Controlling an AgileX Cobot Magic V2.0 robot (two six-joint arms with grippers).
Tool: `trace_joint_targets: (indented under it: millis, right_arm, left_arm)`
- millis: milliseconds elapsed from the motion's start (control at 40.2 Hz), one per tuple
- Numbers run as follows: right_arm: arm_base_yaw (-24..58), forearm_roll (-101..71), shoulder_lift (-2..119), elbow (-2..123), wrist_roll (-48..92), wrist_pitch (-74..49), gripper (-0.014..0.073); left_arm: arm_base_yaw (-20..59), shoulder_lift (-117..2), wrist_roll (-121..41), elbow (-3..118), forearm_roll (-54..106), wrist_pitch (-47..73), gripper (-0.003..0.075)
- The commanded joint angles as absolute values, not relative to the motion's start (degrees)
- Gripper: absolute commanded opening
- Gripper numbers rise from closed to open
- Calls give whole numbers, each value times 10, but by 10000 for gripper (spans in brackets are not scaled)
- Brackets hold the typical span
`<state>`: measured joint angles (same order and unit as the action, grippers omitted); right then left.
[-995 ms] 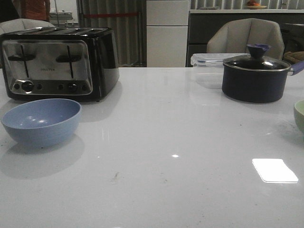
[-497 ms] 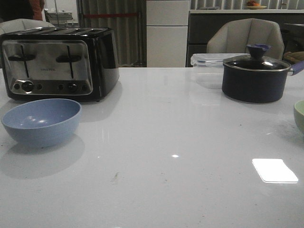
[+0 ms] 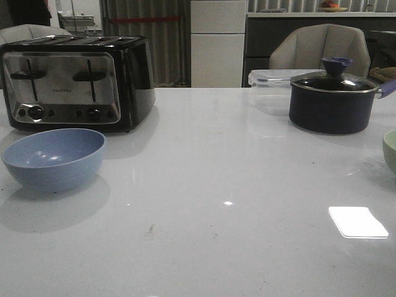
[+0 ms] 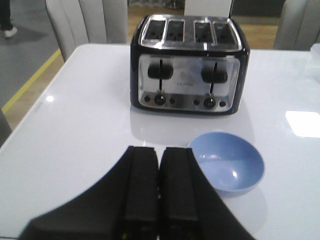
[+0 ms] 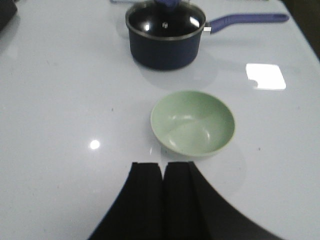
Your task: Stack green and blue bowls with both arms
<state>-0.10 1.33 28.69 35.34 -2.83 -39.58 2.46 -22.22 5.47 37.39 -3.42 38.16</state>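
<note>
The green bowl (image 3: 390,153) is a long way from the blue bowl, so next my right gripper moves the green bowl to the open middle (image 3: 215,198) first while my left gripper waits.
The grey-blue bowl (image 3: 54,158) stands upright and empty at the table's left, in front of the toaster; it also shows in the left wrist view (image 4: 227,162). The pale green bowl (image 3: 390,150) is cut off by the right edge of the front view; the right wrist view shows it whole (image 5: 193,122), upright and empty. My left gripper (image 4: 159,151) is shut and empty, above the table just short of the blue bowl. My right gripper (image 5: 163,166) is shut and empty, just short of the green bowl. Neither gripper shows in the front view.
A black and chrome toaster (image 3: 73,81) stands behind the blue bowl. A dark navy lidded pot (image 3: 334,99) with a purple handle stands at the back right, behind the green bowl (image 5: 165,35). A clear plastic container (image 3: 269,79) sits beside it.
</note>
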Motion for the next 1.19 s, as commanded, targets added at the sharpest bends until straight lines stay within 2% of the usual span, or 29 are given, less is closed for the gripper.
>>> trace_joint_targets:
  millis: [0,473,547,647,696,796,895,945,1069,1169]
  right_arm:
    - [-4,18,318,375,-28,-378,45]
    - [-4,18,354,374,-28,-403,48]
    - [-4,18,354,374,-28,-408,92]
    - [-4,18,354,374,-28,-414,243]
    - [-4,19,354,374,-28,-414,341]
    - [-4,19,354,374,-28,-413,492]
    - [-4,19,354,374,-28,-411,537]
    - [-4,19,354,374,-28,-411,538]
    - [-4,19,355,374,-28,-410,538]
    - [-4,19,371,378,-28,-413,538]
  left_arm:
    - [27,-248,59,393,-31,358,99]
    - [27,-276,59,393,-31,400,99]
    - [27,-276,59,393,-31,400,100]
    - [27,-276,59,393,-31,398,113]
    - [27,-276,59,393,-31,398,153]
    - [27,-276,58,393,-31,398,314]
    - [27,-276,58,393,-31,398,510]
    - [27,-276,58,393,-31,396,556]
    - [31,-276,41,393,-26,390,561]
    - [65,-276,27,393,-15,371,561]
